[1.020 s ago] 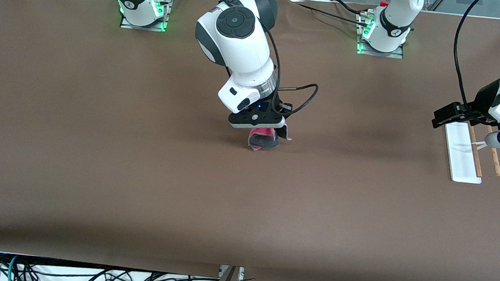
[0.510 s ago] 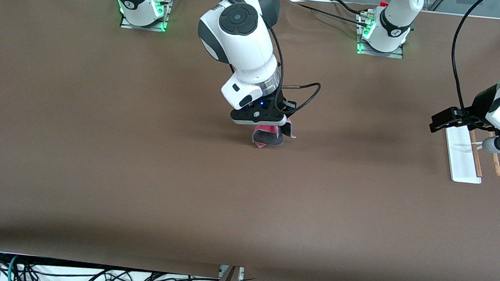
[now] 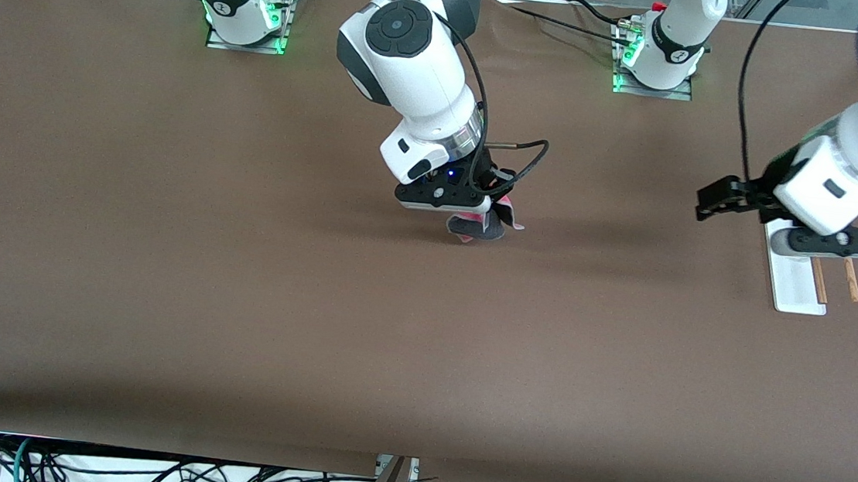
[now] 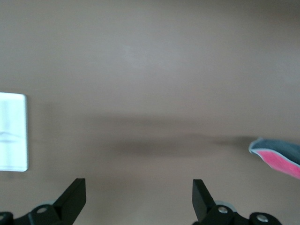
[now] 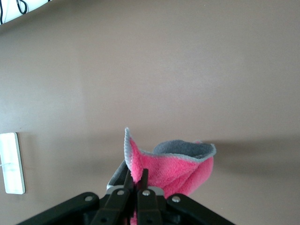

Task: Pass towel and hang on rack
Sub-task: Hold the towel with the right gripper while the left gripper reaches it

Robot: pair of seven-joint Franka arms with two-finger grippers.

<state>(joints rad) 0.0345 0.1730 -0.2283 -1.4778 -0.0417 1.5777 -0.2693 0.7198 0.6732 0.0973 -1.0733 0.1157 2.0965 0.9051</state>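
I should carry on bringing my left gripper toward the towel until it closes on the towel's loose (image 3: 510,215) folds (image 3: 479,228), which stick out past my right gripper's fingers.
My right gripper (image 3: 478,216) is shut on the towel (image 3: 481,226), a pink cloth with a grey reverse, and holds it bunched above the middle of the table. In the right wrist view the towel (image 5: 173,168) folds up around the closed fingers (image 5: 136,180). My left gripper (image 3: 716,200) is open and empty in the air beside the rack (image 3: 794,281), toward the left arm's end of the table. The rack's white base and two wooden rods (image 3: 851,279) show partly under the left hand. In the left wrist view the open gripper (image 4: 139,190) faces bare table, with the towel's edge (image 4: 279,157) and the rack's base (image 4: 12,131) at the sides.
The brown table (image 3: 238,294) spreads wide nearer the front camera. The two arm bases (image 3: 243,11) stand along the table's back edge. Cables hang below the table's front edge (image 3: 145,472).
My right gripper has carried the towel a little toward the left arm's end. My left arm has swung away from over the rack toward the table's middle, its gripper open.
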